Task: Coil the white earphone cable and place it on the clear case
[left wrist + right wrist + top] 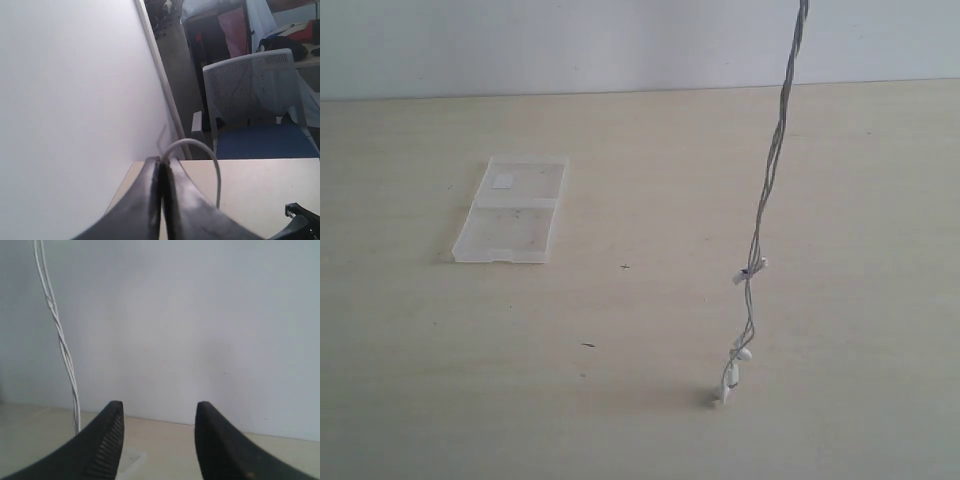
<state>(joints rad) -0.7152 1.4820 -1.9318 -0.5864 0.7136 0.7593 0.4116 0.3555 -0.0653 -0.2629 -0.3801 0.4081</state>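
Note:
The white earphone cable [68,361] hangs outside my right gripper's open fingers. Next, I swing my right gripper over and close it on the cable [782,117] well above the capsule.
The white earphone cable [772,165] hangs as a twisted double strand from above the exterior view's top edge. Its earbuds [732,378] touch the table at the lower right, with a small capsule [750,270] partway up. The clear case [512,208] lies open and flat on the left of the table, a white sticker on its far half. Neither gripper shows in the exterior view. In the left wrist view my left gripper [162,161] is shut on the cable [210,155], which arcs out from its tips. My right gripper [159,412] is open and empty, with the cable [62,347] hanging beside it.
A white wall runs along the table's far edge [640,90]. Beyond the table's end the left wrist view shows a grey mesh chair [250,95] with a blue seat. A black part [300,217] shows at that view's lower corner.

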